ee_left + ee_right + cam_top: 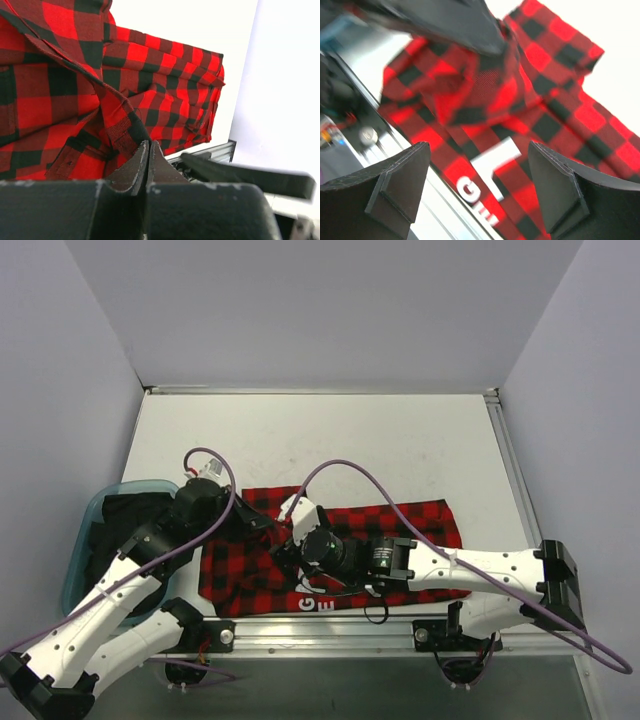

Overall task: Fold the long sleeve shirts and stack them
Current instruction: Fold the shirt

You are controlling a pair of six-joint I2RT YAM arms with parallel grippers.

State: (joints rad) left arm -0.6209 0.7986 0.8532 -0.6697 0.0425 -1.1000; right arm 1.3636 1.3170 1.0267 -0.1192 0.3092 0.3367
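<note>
The shirt is bunched up around the raised fold (116,111), so my right gripper should pull the fold toward the front bar while my left gripper presses down the shirt's back edge (270,491).
A red-and-black check long sleeve shirt (420,525) lies crumpled along the table's near edge, with white lettering (315,605) at its front hem. My left gripper (268,525) is at the shirt's left part. In the left wrist view it (148,144) is shut on a raised fold of the shirt (165,75). My right gripper (290,558) hovers just right of it, over the shirt's front left area. Its fingers (400,175) stand wide apart above the shirt (555,115) and the lettering (495,160), holding nothing.
A blue bin (90,530) with dark clothing stands at the left edge beside the left arm. A metal rail (330,625) runs along the front of the white table (350,440). Grey walls close in the back and both sides.
</note>
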